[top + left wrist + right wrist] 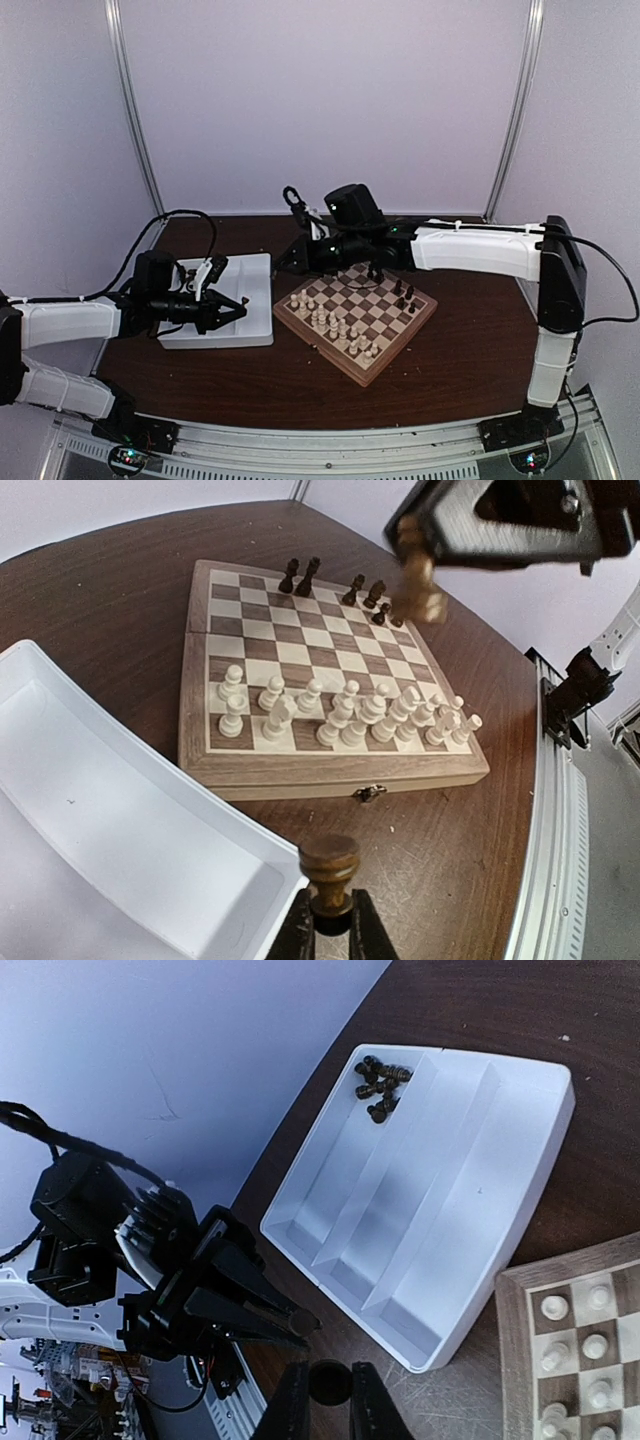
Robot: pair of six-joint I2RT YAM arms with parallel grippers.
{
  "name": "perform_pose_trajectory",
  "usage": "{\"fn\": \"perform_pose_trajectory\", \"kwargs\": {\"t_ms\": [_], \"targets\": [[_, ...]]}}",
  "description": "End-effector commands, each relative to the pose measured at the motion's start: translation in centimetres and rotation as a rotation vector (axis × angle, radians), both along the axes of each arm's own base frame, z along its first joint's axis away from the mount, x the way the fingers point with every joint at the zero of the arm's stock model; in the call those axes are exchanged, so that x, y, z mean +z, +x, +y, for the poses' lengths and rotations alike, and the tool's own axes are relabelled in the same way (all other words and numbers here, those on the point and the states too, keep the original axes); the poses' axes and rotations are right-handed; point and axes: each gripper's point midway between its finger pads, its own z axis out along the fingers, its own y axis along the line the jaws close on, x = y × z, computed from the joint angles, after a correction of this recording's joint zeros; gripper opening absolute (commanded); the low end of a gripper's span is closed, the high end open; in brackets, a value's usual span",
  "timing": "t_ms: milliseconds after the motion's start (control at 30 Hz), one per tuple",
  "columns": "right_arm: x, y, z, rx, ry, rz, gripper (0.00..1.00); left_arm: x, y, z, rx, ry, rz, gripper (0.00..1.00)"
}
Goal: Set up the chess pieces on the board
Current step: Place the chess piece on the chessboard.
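The robot's right gripper is holding a dark piece (419, 592) that is headed for the far side of the board, so next the left gripper pulls its own piece back over the tray (236, 279) and waits.
My left gripper (332, 892) is shut on the stem of a dark brown chess piece (329, 865), held above the table by the tray's corner. The right gripper (329, 1365) is shut on another dark piece (329, 1384), just left of the board's far-left side (287, 262). The two grippers are close together. The board (395, 352) carries two rows of cream pieces (335, 325) on its near side and several dark pieces (403, 294) along its far side. More dark pieces (380, 1078) lie in the tray's end compartment.
A white compartment tray (255, 268) sits left of the board, under my left gripper (240, 305). The board's brass latch (369, 793) faces the left arm. A metal rail (330, 440) runs along the table's near edge.
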Motion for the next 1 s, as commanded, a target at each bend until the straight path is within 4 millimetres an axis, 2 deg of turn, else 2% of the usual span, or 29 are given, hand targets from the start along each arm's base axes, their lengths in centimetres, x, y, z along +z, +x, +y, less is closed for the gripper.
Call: {"fn": "perform_pose_trajectory", "kwargs": {"t_ms": [0, 267, 367, 500, 767, 967], "targets": [[2.3, 1.9, -5.5, -0.108, -0.08, -0.126, 0.09, 1.4, 0.6, -0.2, 0.004, -0.01, -0.069, 0.0], [0.8, 3.3, -17.7, -0.34, -0.383, -0.271, 0.1, 1.3, 0.9, -0.1, 0.021, 0.002, -0.06, 0.0], [-0.3, 3.8, -22.4, -0.433, -0.502, -0.289, 0.1, 1.2, 1.0, -0.1, 0.024, 0.01, -0.056, 0.0], [-1.4, 4.6, -27.3, -0.542, -0.605, -0.283, 0.09, 1.1, 1.2, 0.1, 0.037, 0.018, -0.06, 0.0], [-1.8, 4.5, -32.1, -0.656, -0.678, -0.34, 0.09, 0.7, 2.7, 0.7, 0.109, 0.065, -0.05, 0.0], [-2.5, 4.3, -34.0, -0.703, -0.718, -0.356, 0.09, 1.9, 4.0, 0.8, 0.143, 0.091, -0.079, 0.0]]}}
